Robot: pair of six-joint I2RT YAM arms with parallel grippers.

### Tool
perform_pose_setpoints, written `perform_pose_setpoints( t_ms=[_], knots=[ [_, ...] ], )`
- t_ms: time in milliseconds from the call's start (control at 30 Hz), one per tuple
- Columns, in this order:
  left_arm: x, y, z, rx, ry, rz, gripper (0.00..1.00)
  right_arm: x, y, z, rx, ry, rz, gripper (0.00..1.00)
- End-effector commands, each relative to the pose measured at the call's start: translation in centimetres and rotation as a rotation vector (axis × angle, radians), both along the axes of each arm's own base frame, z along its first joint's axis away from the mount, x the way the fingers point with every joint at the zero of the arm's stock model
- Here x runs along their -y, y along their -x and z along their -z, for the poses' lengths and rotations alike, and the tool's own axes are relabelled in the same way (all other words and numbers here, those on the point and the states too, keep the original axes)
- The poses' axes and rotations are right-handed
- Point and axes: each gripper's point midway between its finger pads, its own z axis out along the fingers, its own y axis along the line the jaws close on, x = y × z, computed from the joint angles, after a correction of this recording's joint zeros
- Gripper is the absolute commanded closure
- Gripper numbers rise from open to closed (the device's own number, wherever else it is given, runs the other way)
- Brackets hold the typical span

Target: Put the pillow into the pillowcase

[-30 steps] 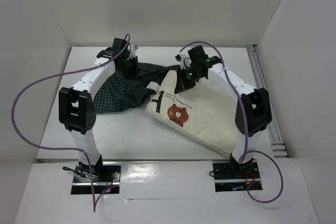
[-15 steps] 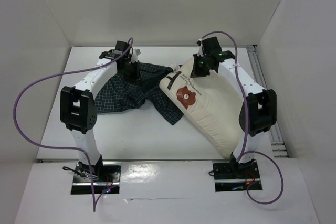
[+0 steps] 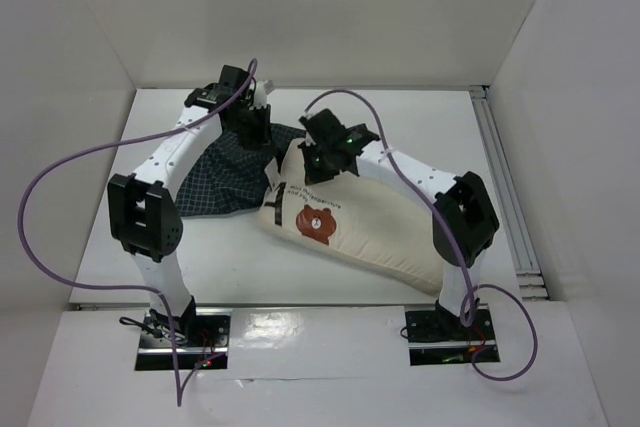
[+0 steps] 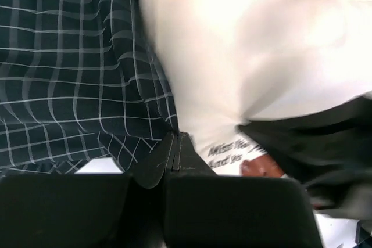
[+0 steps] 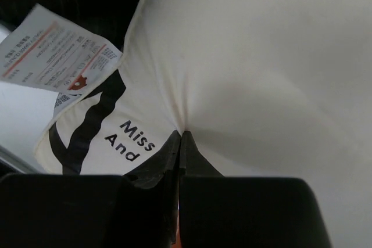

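The pillow's black-striped corner (image 3: 272,211) is outside the pillowcase while I have hold of the pillowcase's edge (image 4: 164,98) at the far side. Next, my left gripper pulls the pillowcase's edge toward that corner.
The cream pillow (image 3: 370,232) with a brown bear face (image 3: 316,224) lies across the table's middle, its left end on the edge of the navy checked pillowcase (image 3: 215,182). My right gripper (image 3: 322,159) is shut on a pinch of the pillow's fabric near its left end; the right wrist view shows the cloth puckering into the jaws (image 5: 181,135), beside black lettering and a paper tag (image 5: 55,56). My left gripper (image 3: 255,127) is shut on the pillowcase's right edge; the left wrist view shows its closed jaws (image 4: 176,137) at the checked cloth (image 4: 75,74), with the pillow (image 4: 244,50) to their right.
White walls enclose the table on three sides. A metal rail (image 3: 500,167) runs along the right edge. Purple cables (image 3: 60,187) loop from both arms. The arm bases (image 3: 180,332) stand at the near edge.
My right gripper has swung the pillow's end to the left and nearer, onto the pillowcase's right part, after lifting it back and to the right. The left gripper has barely moved.
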Motion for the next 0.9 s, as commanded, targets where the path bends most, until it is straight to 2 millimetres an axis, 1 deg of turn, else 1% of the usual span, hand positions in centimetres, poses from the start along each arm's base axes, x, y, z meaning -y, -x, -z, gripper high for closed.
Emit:
perform_pose_setpoints(
  t_ms=[0,33,67,100,167,200,233,267,300,333,367,400,433,467,500,533,600,633,667,700,767,800,833,867],
  knots=[
    [-0.9,1.5,-3.9,0.063,-0.007,0.001,1.0,-0.9,2.2,-1.3,0.035,-0.043,0.017,1.0],
    [-1.1,2.1,-4.4,0.072,-0.01,0.008,1.0,-0.9,4.1,-0.3,0.013,-0.023,-0.01,1.0],
    [-1.4,2.6,-4.4,0.064,-0.02,0.004,1.0,-1.1,4.8,-0.1,0.007,-0.026,-0.017,1.0],
    [-1.6,3.0,-4.1,0.06,-0.027,0.012,1.0,-1.1,5.9,0.7,-0.018,-0.011,-0.037,1.0],
    [-1.9,3.7,-3.9,0.05,-0.038,0.007,1.0,-1.0,7.9,1.4,-0.046,0.033,-0.066,1.0],
    [-2.2,4.0,-4.0,0.055,-0.044,0.002,1.0,-0.8,8.6,1.6,-0.052,0.051,-0.073,1.0],
    [-2.5,4.5,-3.2,0.03,-0.057,-0.011,1.0,-0.7,9.2,2.0,-0.065,0.065,-0.083,1.0],
    [-2.6,4.8,-2.6,0.014,-0.062,-0.01,1.0,-1.0,9.9,1.7,-0.065,0.064,-0.11,1.0],
    [-3.2,5.0,-2.4,0.012,-0.085,-0.046,1.0,-0.7,10.4,2.0,-0.078,0.081,-0.138,1.0],
    [-3.4,5.1,-2.0,0.015,-0.096,-0.053,1.0,-0.8,11.0,2.0,-0.1,0.072,-0.175,1.0],
    [-3.4,5.2,-1.9,0.016,-0.091,-0.061,1.0,-1.2,11.6,1.7,-0.104,0.071,-0.207,1.0],
    [-3.4,5.3,-1.5,0.006,-0.089,-0.068,1.0,-1.2,12.6,2.0,-0.121,0.099,-0.254,1.0],
    [-3.7,5.7,-1.1,-0.002,-0.101,-0.073,1.0,-1.4,13.2,1.6,-0.126,0.1,-0.282,1.0],
    [-3.6,5.4,-1.2,0.003,-0.092,-0.084,1.0,-1.7,13.4,1.4,-0.123,0.108,-0.303,1.0],
    [-3.7,5.4,-0.8,-0.001,-0.098,-0.1,1.0,-1.7,14.3,1.4,-0.134,0.128,-0.329,1.0],
    [-3.9,5.3,-0.7,0.001,-0.106,-0.105,1.0,-1.4,14.4,1.5,-0.135,0.141,-0.342,1.0],
    [-3.8,5.2,-0.3,0.004,-0.105,-0.105,1.0,-1.4,15.3,1.6,-0.155,0.149,-0.361,1.0],
    [-3.7,5.2,-0.3,-0.002,-0.093,-0.108,1.0,-1.2,15.4,1.3,-0.146,0.151,-0.373,1.0],
    [-3.7,5.2,-0.3,-0.002,-0.093,-0.108,1.0,-1.2,16.0,1.3,-0.158,0.157,-0.397,1.0],
    [-3.7,5.4,0.1,-0.012,-0.097,-0.107,1.0,-1.2,16.2,0.6,-0.152,0.144,-0.412,1.0],
    [-3.7,5.7,0.4,-0.022,-0.096,-0.092,1.0,-1.7,16.9,0.2,-0.162,0.13,-0.448,1.0],
    [-3.7,5.7,0.4,-0.022,-0.096,-0.092,1.0,-2.3,17.1,-0.6,-0.152,0.109,-0.464,1.0],
    [-3.7,6.0,0.4,-0.022,-0.096,-0.092,1.0,-2.2,17.2,-1.0,-0.148,0.116,-0.475,1.0],
    [-3.9,6.3,0.2,-0.013,-0.098,-0.085,1.0,-2.9,17.6,-1.1,-0.144,0.112,-0.511,1.0]
  ],
)
